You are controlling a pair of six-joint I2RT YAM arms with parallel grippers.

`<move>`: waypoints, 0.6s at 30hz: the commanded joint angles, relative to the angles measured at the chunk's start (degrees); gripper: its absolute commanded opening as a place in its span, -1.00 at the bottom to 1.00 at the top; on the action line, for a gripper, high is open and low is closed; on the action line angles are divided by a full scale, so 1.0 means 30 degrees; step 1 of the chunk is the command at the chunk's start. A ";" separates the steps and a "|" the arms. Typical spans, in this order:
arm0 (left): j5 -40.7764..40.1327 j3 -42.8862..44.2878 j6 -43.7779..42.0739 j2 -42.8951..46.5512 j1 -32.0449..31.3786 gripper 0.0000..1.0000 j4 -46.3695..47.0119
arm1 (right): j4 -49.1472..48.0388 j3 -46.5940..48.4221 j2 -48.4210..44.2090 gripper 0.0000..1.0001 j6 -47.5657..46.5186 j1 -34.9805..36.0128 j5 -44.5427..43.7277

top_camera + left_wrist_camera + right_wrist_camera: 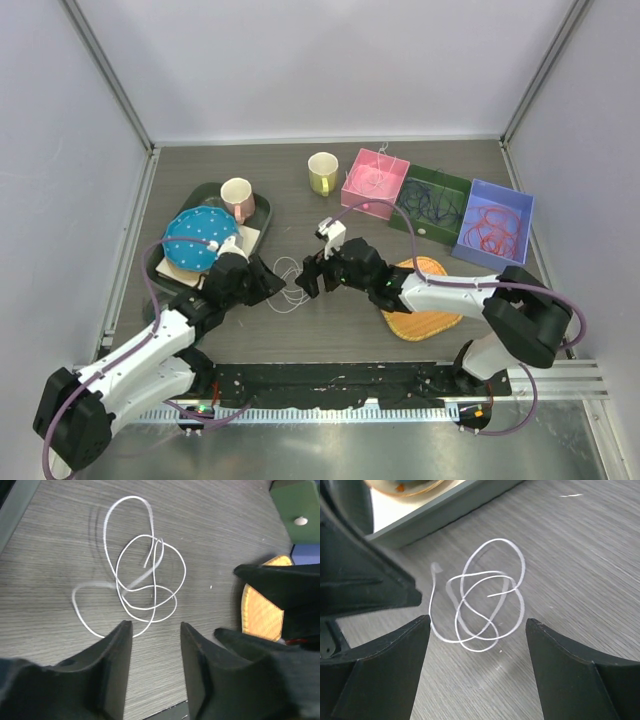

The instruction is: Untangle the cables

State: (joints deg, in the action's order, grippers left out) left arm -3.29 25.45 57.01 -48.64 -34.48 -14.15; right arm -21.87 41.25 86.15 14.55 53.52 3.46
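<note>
The white cable will rise in one heap and stay curled when the robot lifts it, because the cable's rounded loops overlap each other.
A thin white cable lies in loose, overlapping loops on the dark wood table between my two grippers. The left wrist view has the cable just ahead of my left gripper, whose jaws stand apart with only bare table between them. Seen from the right wrist, the cable reaches between the tips of my right gripper, which is wide open above it. From above, the left gripper and right gripper face each other across the tangle. More cables sit in boxes: white in pink, dark blue in green, red in blue.
A dark tray at the left carries a blue dotted plate and a pink mug. A yellow mug stands at the back centre. An orange woven mat lies under the right arm.
</note>
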 commanded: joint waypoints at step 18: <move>-0.7017 0.1828 0.1473 0.5432 0.0009 1.00 -0.9869 | 0.7140 0.6402 0.5646 0.62 0.4469 0.1467 -0.5958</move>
State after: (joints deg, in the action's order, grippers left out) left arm -16.69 28.93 59.48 -34.61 -34.48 -35.14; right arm -3.99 55.48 99.88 27.62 56.38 -12.60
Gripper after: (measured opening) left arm 0.996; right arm 0.824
